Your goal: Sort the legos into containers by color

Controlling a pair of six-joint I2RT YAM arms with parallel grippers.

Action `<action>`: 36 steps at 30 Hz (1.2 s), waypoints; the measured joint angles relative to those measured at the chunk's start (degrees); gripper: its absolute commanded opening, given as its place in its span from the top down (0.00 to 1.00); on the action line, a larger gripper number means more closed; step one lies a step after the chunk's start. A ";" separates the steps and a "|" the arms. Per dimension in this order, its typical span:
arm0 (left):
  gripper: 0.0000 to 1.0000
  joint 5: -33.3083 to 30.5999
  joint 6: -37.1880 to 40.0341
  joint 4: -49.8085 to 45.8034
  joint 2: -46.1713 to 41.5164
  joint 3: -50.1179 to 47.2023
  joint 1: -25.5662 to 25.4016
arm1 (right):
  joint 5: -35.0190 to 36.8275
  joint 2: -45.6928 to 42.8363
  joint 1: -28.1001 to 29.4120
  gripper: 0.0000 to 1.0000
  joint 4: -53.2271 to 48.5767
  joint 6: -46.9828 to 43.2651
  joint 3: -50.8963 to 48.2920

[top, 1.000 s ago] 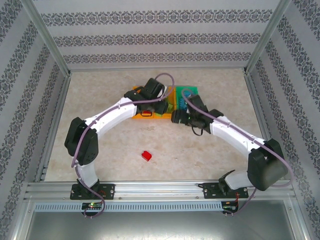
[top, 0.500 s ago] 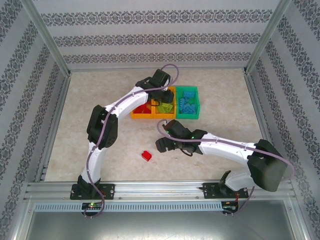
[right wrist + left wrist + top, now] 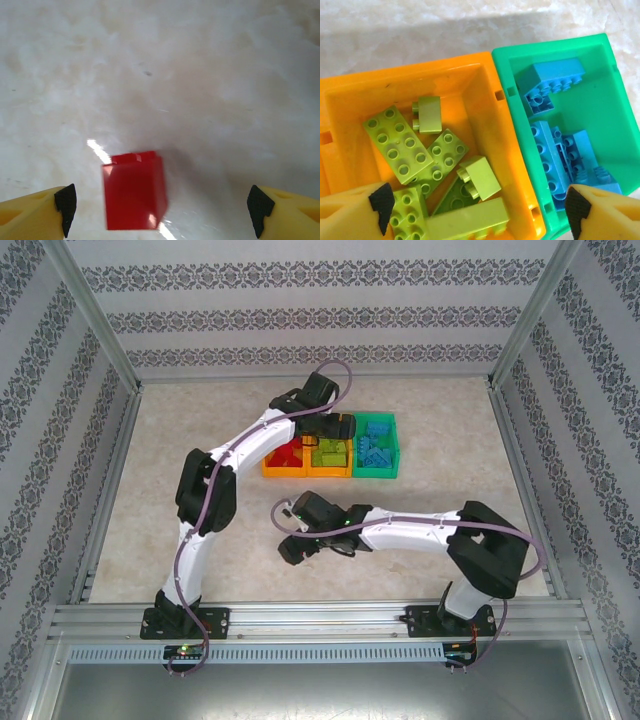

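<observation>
My left arm reaches across the orange bin with red legos, so my left gripper should back clear before my right gripper brings the red lego there.
Three joined containers sit at mid-table: an orange bin with red legos, an orange bin with several lime green legos, and a green bin with blue legos. My left gripper hangs open over the right part of the lime bin, nothing between its fingers. On the bare table a single red lego stands. My right gripper is open just above it, and the brick lies between the fingers, nearer the left one. From above, the right gripper covers that brick.
Aluminium posts and patterned walls close in the table on three sides. The marbled tabletop runs open left of the bins and around the red brick. The right arm stretches across the table in front of the bins.
The right arm swung from beside the bins forward and left, down to the red brick. The left arm moved over the middle bin.
</observation>
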 measured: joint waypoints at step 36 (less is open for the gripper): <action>0.01 -9.79 -3.82 6.34 -45.46 -48.59 13.92 | -5.90 10.51 -18.58 0.72 -1.18 6.19 26.16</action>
